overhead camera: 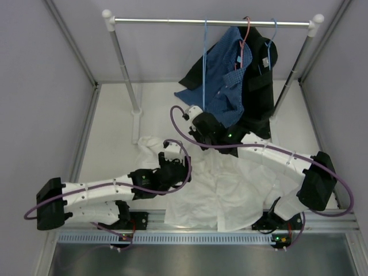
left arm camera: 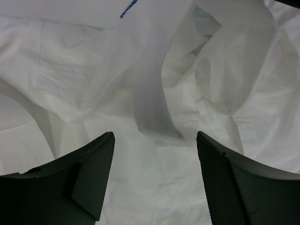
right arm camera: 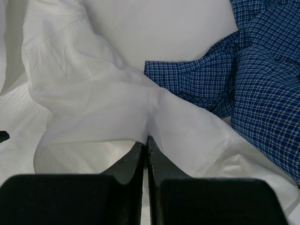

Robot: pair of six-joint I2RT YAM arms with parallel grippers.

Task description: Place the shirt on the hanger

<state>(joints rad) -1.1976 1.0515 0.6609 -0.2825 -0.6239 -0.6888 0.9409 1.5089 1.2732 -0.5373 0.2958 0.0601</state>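
Observation:
My right gripper is closed on the white shirt's far edge (right arm camera: 146, 123) and has to reach the light-blue hanger. My left gripper should first take hold of the shirt's drooping fold (left arm camera: 158, 131).
The white shirt (overhead camera: 230, 190) lies crumpled on the table between the arms. My left gripper (overhead camera: 171, 158) hovers open just over its buttoned front (left arm camera: 154, 93), with the jaws wide apart and nothing between them (left arm camera: 155, 136). My right gripper (overhead camera: 195, 135) is shut on a fold of the white shirt (right arm camera: 108, 103) at its far edge; the cloth puckers at the fingertips (right arm camera: 146, 139). The thin light-blue hanger (overhead camera: 204, 69) hangs bare by its hook from the rail (overhead camera: 172, 21), behind the right gripper.
A blue checked shirt (overhead camera: 224, 80) on a red hanger and a black garment (overhead camera: 259, 86) on a blue hanger hang on the same rail, right of the light-blue hanger. The checked shirt (right arm camera: 262, 84) hangs close to my right gripper. The rack's left post (overhead camera: 129, 80) stands on the table.

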